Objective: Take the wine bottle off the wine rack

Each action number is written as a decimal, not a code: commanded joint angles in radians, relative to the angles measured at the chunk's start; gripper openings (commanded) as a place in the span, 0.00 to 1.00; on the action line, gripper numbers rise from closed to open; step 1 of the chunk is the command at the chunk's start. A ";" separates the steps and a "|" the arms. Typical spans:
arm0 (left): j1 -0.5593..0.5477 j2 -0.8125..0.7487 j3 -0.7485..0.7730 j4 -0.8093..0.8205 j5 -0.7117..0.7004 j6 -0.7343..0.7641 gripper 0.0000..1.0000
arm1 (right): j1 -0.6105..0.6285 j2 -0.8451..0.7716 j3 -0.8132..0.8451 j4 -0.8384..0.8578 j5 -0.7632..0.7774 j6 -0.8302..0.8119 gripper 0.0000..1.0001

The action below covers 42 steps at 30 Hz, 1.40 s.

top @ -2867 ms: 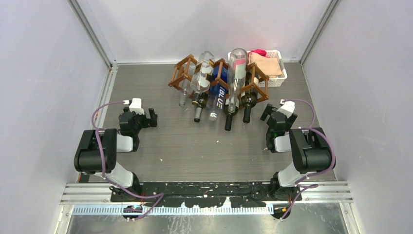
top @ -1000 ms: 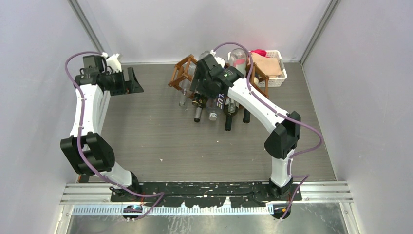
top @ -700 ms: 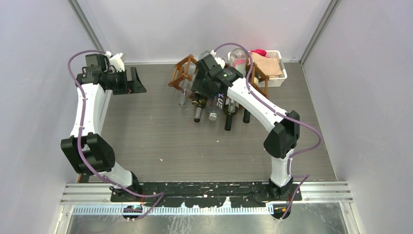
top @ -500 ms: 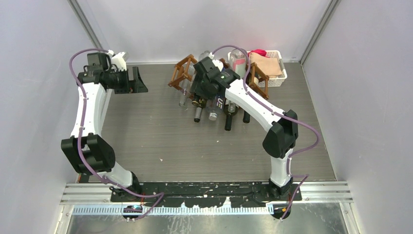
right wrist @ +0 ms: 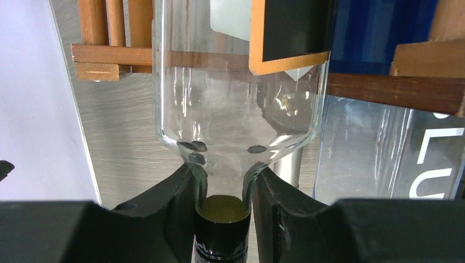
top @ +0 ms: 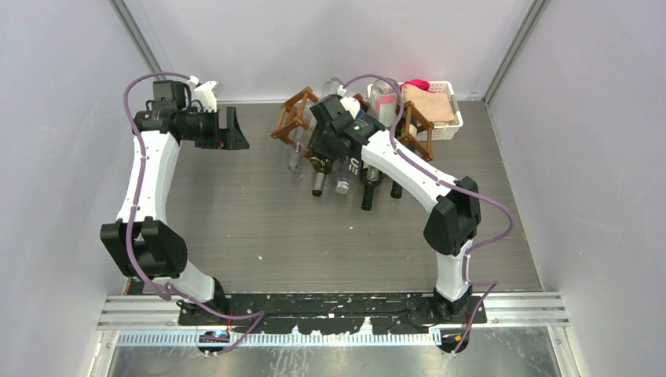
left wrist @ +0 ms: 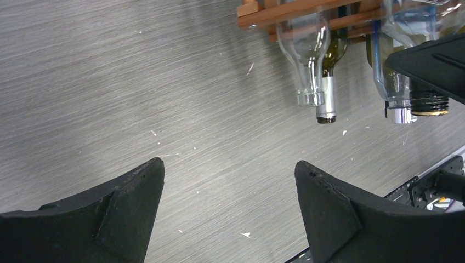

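The robot's right gripper is on the clear wine bottle's neck (right wrist: 225, 182) and the bottle's body is free, so the left gripper should go, open, toward that body (right wrist: 236, 107) next and close around it.
The brown lattice wine rack (top: 292, 111) stands at the back of the table with several bottles lying in it, necks toward me. In the right wrist view a clear wine bottle (right wrist: 236, 109) with a black and orange label lies in the rack (right wrist: 109, 55). My right gripper (right wrist: 224, 178) is shut on its neck just above the dark cap. From above, that gripper (top: 326, 148) sits at the rack's front, and the bottle's base (top: 333, 85) shows behind it. My left gripper (top: 236, 135) hangs open to the left of the rack, with only bare table between its fingers (left wrist: 137, 192).
A white basket (top: 449, 129) holding tan cloth stands right of the rack. A blue-labelled bottle (right wrist: 384, 137) lies close beside the gripped one. Dark bottle necks (top: 367, 195) stick out toward the front. In the left wrist view, clear bottle necks (left wrist: 310, 82) hang from the rack (left wrist: 274, 13).
My right gripper's jaws have closed onto the clear bottle's neck. The left arm has risen higher above the table, with its jaws still wide.
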 commanded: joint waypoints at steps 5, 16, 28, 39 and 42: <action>-0.061 -0.037 0.080 -0.016 0.025 0.084 0.91 | 0.004 -0.148 -0.025 0.075 0.028 -0.041 0.01; -0.156 -0.061 0.138 -0.036 0.084 0.246 1.00 | 0.004 -0.364 -0.045 0.063 0.007 -0.092 0.01; -0.217 -0.164 0.057 0.018 0.181 0.374 1.00 | 0.005 -0.501 -0.068 0.030 -0.077 -0.088 0.01; -0.353 -0.332 -0.066 0.059 0.207 0.614 1.00 | 0.004 -0.561 0.016 -0.057 -0.189 -0.160 0.01; -0.403 -0.398 -0.125 0.089 0.185 0.695 1.00 | 0.006 -0.571 0.014 -0.070 -0.273 -0.168 0.01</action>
